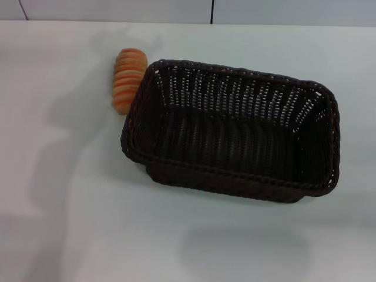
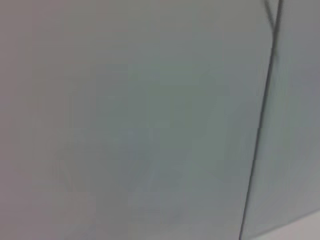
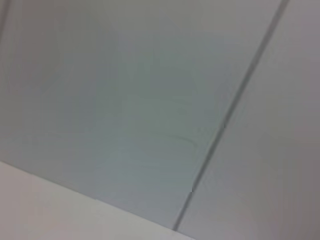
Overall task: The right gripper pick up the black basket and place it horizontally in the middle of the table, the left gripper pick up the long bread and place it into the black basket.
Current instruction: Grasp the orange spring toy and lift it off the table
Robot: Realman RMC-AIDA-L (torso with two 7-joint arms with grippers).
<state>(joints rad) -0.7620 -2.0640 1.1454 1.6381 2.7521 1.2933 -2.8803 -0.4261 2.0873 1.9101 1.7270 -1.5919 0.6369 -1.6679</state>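
Observation:
My left gripper should push the basket's rim (image 1: 145, 77) away before taking the bread, because the long bread (image 1: 127, 82) lies right up against the end of the black basket.
The black basket (image 1: 235, 132) lies lengthwise across the middle of the white table (image 1: 64, 223) in the head view, its open top up and nothing inside. The long bread (image 1: 127, 79), golden-tan with orange ridges, rests on the table just off the basket's far left corner, almost touching the rim. Neither gripper shows in any view. Both wrist views face only a plain pale panelled surface with a dark seam (image 2: 260, 125) (image 3: 225, 120).
A pale wall with a dark vertical seam (image 1: 211, 10) runs behind the table's far edge. Soft shadows fall on the tabletop at the left and in front of the basket.

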